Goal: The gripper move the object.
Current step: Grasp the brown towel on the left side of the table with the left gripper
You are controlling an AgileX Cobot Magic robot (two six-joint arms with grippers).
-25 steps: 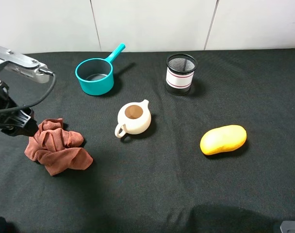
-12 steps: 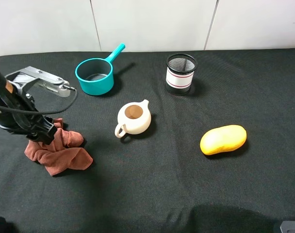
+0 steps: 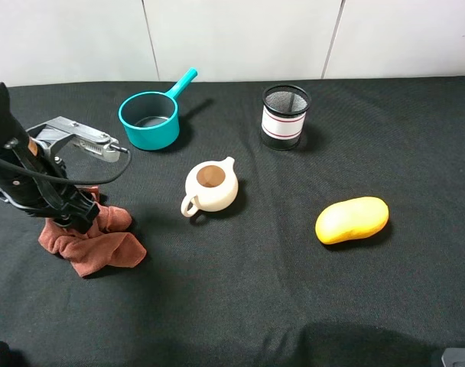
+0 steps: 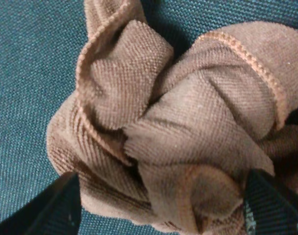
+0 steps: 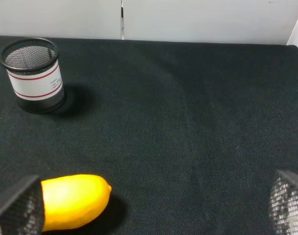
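The robot will lift the reddish-brown cloth (image 3: 102, 243), and its loose end should hang down in a long flap, because a loose corner (image 3: 128, 254) spreads out past the bunched folds.
A crumpled reddish-brown cloth (image 3: 91, 237) lies on the black table at the left. My left gripper (image 3: 70, 215) is down over the cloth's upper left part. In the left wrist view the cloth (image 4: 178, 127) fills the frame. My left gripper (image 4: 163, 210) is open, with one dark fingertip on each side of the bundle. My right gripper (image 5: 151, 210) is open and empty, high at the front right. A yellow mango (image 5: 73, 200) lies just ahead of it.
A cream teapot (image 3: 210, 186) stands mid-table. A teal saucepan (image 3: 150, 118) sits at the back left. A mesh pen cup (image 3: 284, 116) stands at the back centre and also shows in the right wrist view (image 5: 35, 76). The yellow mango (image 3: 352, 219) lies at the right.
My left arm has swung in from the left edge and come down onto the cloth. The cloth and the other objects have not moved.
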